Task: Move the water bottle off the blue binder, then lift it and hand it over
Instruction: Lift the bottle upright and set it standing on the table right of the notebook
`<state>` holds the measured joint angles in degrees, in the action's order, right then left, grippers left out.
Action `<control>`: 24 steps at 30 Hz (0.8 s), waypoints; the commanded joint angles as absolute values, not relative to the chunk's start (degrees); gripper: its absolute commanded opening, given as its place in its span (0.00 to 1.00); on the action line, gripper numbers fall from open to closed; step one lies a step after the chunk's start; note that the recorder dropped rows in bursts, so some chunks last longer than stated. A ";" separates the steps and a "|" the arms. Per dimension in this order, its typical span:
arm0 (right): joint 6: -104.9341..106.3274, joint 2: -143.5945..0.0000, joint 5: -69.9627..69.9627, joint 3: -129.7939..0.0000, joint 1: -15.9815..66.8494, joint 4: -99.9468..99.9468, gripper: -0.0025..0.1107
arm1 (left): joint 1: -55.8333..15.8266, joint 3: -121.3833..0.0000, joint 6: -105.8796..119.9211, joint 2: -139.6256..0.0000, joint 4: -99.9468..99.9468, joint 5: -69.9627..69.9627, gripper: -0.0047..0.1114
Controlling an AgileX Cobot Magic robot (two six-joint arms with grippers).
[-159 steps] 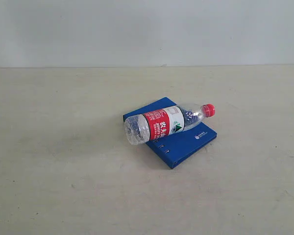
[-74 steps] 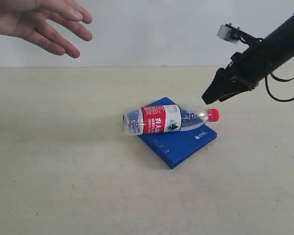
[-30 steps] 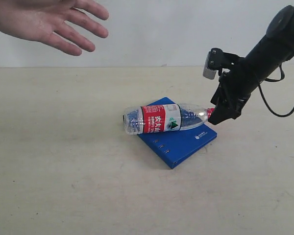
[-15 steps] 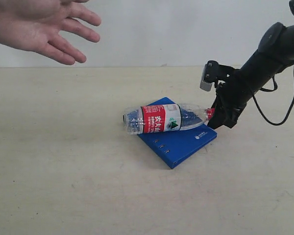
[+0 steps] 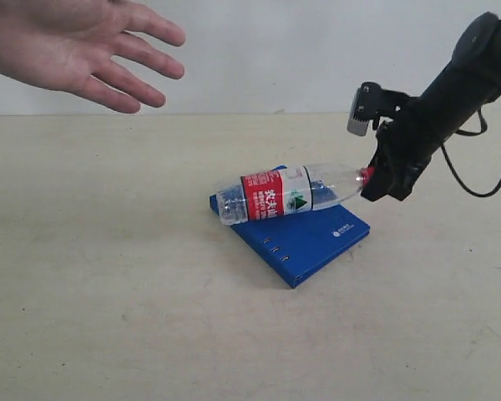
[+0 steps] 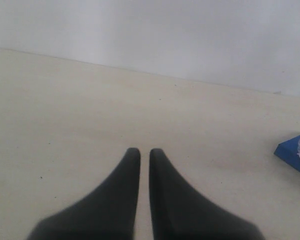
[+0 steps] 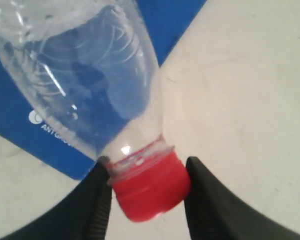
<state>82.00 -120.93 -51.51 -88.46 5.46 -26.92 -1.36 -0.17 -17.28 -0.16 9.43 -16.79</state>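
Observation:
I should next carry the bottle to the clear table (image 5: 419, 197) beside the binder until it stands upright, because my right gripper holds the bottle by its red cap (image 5: 366, 175).
The water bottle (image 5: 288, 194) is clear with a red-and-white label. It slants over the blue binder (image 5: 313, 242), its cap end raised and its base near the binder's far left corner. My right gripper (image 5: 372, 181) is shut on the bottle's red cap (image 7: 150, 187), which sits between the two black fingers (image 7: 210, 200). The neck and shoulder of the bottle (image 7: 90, 75) fill the right wrist view, with the binder (image 7: 20, 100) behind. My left gripper (image 6: 140, 152) is shut with nothing in it, held high above bare table; one binder corner (image 6: 292, 156) shows at the view's edge.
An open human hand (image 5: 67, 46) hovers, palm facing the camera, at the upper left of the exterior view. The beige table (image 5: 108, 292) ends at a pale wall behind. The right arm's cable (image 5: 484, 188) loops beside the arm.
The right gripper closed on the bottle's cap and lifted that end, so the bottle now tilts up off the binder. The hand at the upper left came into view.

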 commanded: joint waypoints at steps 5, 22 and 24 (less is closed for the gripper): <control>70.15 -113.20 -52.18 -88.61 -1.11 -18.93 0.02 | -1.86 0.00 -17.11 0.00 8.99 -16.53 0.10; 72.93 -105.65 -53.02 -88.61 -14.80 -42.88 0.02 | -1.86 0.00 -17.11 0.00 8.99 -16.53 0.10; 72.93 -105.65 -52.64 -88.61 -14.80 -44.49 0.02 | -1.86 0.00 -17.11 0.00 8.99 -16.53 0.10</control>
